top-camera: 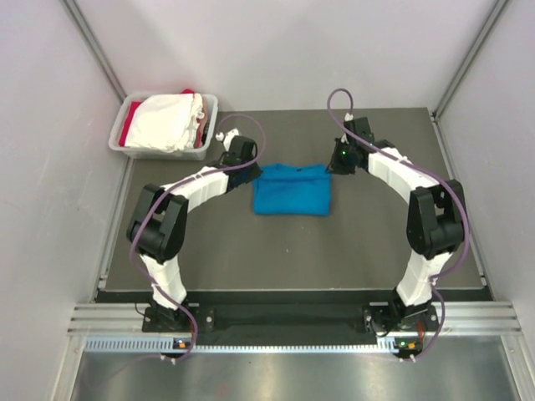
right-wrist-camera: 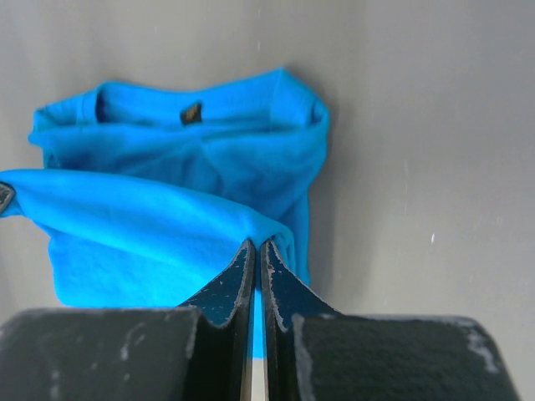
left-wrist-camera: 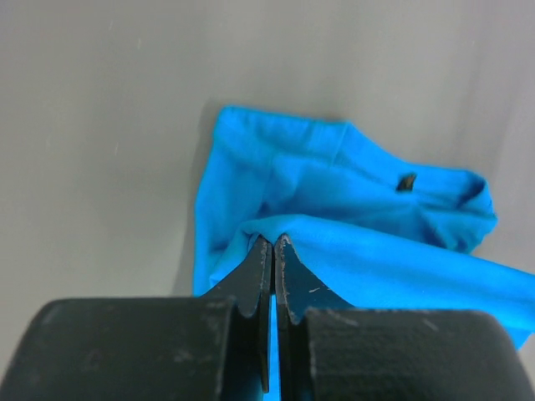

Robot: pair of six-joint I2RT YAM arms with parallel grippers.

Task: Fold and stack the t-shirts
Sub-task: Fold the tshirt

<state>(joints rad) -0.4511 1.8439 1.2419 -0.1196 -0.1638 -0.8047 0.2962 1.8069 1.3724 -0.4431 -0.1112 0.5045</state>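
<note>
The folded hem [left-wrist-camera: 280,227] ends short of the collar [left-wrist-camera: 407,181], so next my left gripper should open and back away, while my right gripper opens and reaches in at the collar to get it covered.
A bright blue t-shirt [top-camera: 292,190] lies partly folded on the dark table, between the two arms. My left gripper [top-camera: 248,171] is shut on its far left corner; in the left wrist view the fingertips pinch a raised fold of blue cloth [left-wrist-camera: 351,259]. My right gripper [top-camera: 333,167] is shut on its far right corner, pinching a lifted blue fold [right-wrist-camera: 150,217]. A small dark mark [left-wrist-camera: 406,181] shows near the collar, also in the right wrist view [right-wrist-camera: 191,111]. White [top-camera: 171,121] and red [top-camera: 127,132] shirts lie in the tub.
A pale grey plastic tub [top-camera: 162,153] stands at the table's far left corner. Grey walls close in on both sides and behind. The dark table [top-camera: 284,259] ends at a metal rail near the arm bases.
</note>
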